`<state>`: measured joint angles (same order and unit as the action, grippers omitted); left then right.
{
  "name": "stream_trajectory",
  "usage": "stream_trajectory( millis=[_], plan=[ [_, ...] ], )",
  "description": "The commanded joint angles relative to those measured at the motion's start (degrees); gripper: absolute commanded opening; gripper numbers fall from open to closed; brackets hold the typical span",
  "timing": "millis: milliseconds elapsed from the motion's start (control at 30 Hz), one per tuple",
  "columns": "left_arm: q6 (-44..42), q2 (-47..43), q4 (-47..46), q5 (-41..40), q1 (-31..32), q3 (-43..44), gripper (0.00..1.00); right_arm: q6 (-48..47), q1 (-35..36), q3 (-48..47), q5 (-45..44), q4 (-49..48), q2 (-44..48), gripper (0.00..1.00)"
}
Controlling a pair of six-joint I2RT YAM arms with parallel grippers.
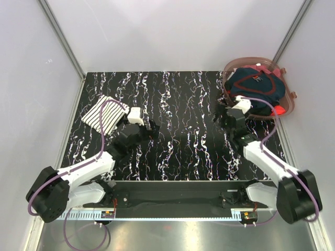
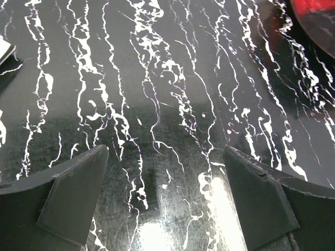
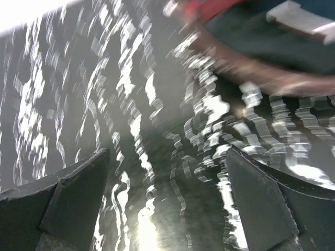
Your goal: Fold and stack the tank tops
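I expect to find other clothes hidden underneath when I lift the dark navy tank top, since bright red cloth is peeking out past its edge.
The white tank top with navy stripes lies folded at the far left of the black marbled table. The dark navy tank top with red trim sits bunched in a translucent pink basket at the far right; it shows blurred in the right wrist view. My left gripper is open and empty, just right of the striped top; its jaws stand wide over bare table. My right gripper is open and empty, close to the basket's left rim.
Grey walls with metal corner rails enclose the table on three sides. The basket's rim crosses the top right of the right wrist view. A corner of the striped top shows at the left edge of the left wrist view.
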<state>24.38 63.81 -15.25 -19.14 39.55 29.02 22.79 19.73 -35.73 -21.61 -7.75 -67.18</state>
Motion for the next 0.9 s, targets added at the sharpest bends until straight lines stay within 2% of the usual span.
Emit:
stream_trajectory(
  millis=[0, 33, 133, 233, 367, 467, 533, 867],
  plan=[
    [-1.2, -2.7, -7.9, 2.3, 0.3, -1.8, 0.99, 1.8, 0.3, -3.3, -16.8, 5.6, 8.4, 1.0],
    [-1.4, -3.0, -8.0, 2.6, 0.3, -1.8, 0.99, 2.3, 0.1, -5.6, -18.3, 13.6, 8.7, 1.0],
    [-1.7, -2.7, -7.3, 3.7, 0.4, -1.1, 0.99, 3.6, -1.0, -16.8, -22.0, 26.3, 6.5, 1.0],
    [-1.6, -1.7, -6.8, 5.3, 0.4, -0.2, 0.99, 3.3, -3.0, -26.7, -20.9, 33.6, 1.4, 1.0],
    [-0.7, -0.7, -6.3, 7.7, 0.7, 0.3, 0.99, 4.8, -5.8, -37.5, -16.7, 38.5, -7.1, 1.0],
    [-0.4, -0.6, -5.5, 7.4, 1.1, 0.5, 0.99, 7.1, -8.2, -42.2, -13.0, 41.1, -11.7, 0.95],
    [-0.2, -0.7, -4.9, 7.4, 1.1, 0.8, 0.99, 8.3, -10.1, -44.2, -11.6, 42.9, -14.0, 0.9],
    [-0.2, 0.4, -2.9, 7.9, 1.2, 1.7, 0.99, 10.4, -17.5, -50.9, -5.9, 43.3, -27.2, 0.88]
  ],
)
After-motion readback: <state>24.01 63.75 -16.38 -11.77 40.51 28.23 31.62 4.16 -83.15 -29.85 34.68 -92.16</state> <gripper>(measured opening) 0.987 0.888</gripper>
